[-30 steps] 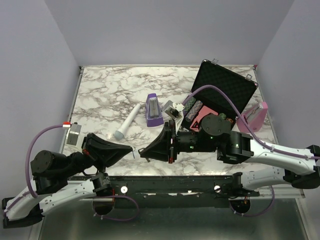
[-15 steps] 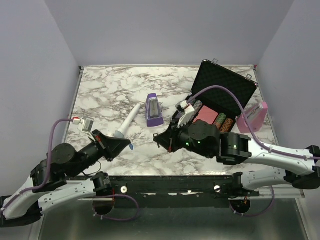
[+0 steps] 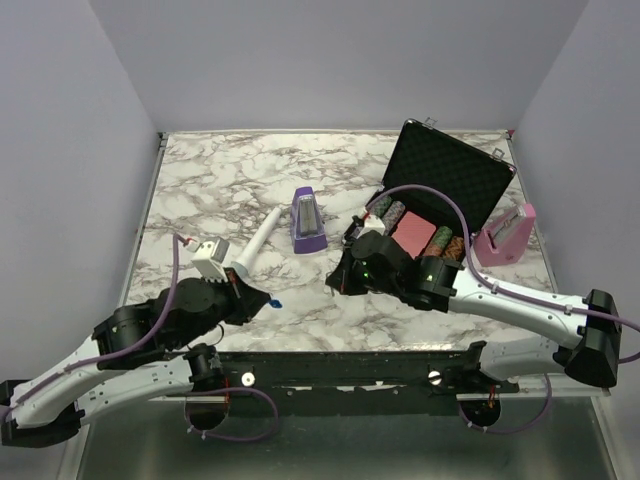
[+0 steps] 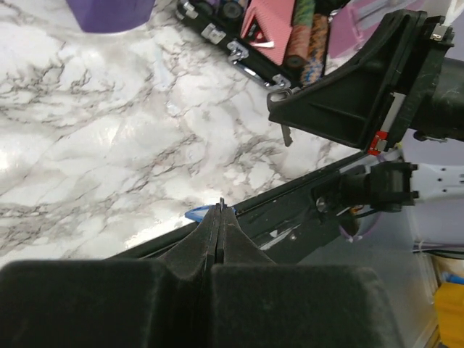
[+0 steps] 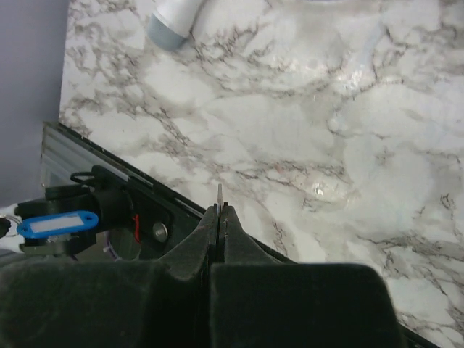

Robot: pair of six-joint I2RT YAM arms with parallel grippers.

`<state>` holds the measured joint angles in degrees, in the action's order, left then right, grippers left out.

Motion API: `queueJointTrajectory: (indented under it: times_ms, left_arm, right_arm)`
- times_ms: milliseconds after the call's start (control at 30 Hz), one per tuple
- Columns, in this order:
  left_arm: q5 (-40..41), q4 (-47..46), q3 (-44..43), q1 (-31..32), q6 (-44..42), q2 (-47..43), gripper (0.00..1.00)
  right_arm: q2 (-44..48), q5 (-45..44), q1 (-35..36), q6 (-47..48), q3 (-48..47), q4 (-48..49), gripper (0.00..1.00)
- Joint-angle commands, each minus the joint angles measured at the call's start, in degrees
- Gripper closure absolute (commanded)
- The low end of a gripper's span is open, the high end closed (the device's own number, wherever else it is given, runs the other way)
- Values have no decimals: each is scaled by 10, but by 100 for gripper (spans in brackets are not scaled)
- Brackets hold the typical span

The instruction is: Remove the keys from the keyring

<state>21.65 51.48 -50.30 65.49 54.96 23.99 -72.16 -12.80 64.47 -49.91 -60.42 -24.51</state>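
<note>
The silver key (image 3: 332,291) hangs clear of the blue tag, so my left gripper keeps lowering the tag toward the open tabletop (image 3: 296,313) and lets go of it there.
My right gripper (image 5: 220,209) is shut on a thin silver key (image 5: 220,193) whose blade sticks out past the tips. In the left wrist view that key (image 4: 286,135) hangs from the right gripper (image 4: 279,109). My left gripper (image 4: 220,210) is shut on a thin metal piece of the keyring, and a blue tag (image 4: 194,214) hangs just behind its tips. From above, the left gripper (image 3: 266,298) with the blue tag (image 3: 275,303) sits near the table's front edge. The right gripper (image 3: 335,283) is a short gap to its right, apart from it.
A purple metronome (image 3: 307,221) and a white pen-like stick (image 3: 256,245) lie behind the grippers. An open black case (image 3: 450,185) with chip stacks and a pink object (image 3: 505,235) stand at the right. The table's front rail (image 3: 330,362) runs right below both grippers.
The grippers were tip to tip a second ago. The right gripper has drawn back to the right with the key, and both arms have swung round while the left keeps the tagged ring.
</note>
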Motion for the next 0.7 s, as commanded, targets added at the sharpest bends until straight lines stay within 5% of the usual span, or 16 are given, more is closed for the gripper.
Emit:
queueJointTrajectory:
  times_ms: [0, 300, 667]
  left_arm:
    - [-19, 21, 32, 1, 23, 31, 100]
    - [-88, -52, 61, -31, -14, 135, 100]
    - [-278, -148, 100, -205, -130, 234, 100]
  right_arm:
    - [26, 70, -10, -33, 64, 59, 99]
    - [34, 91, -21, -33, 152, 151, 99]
    - [-48, 112, -28, 2, 138, 177, 99]
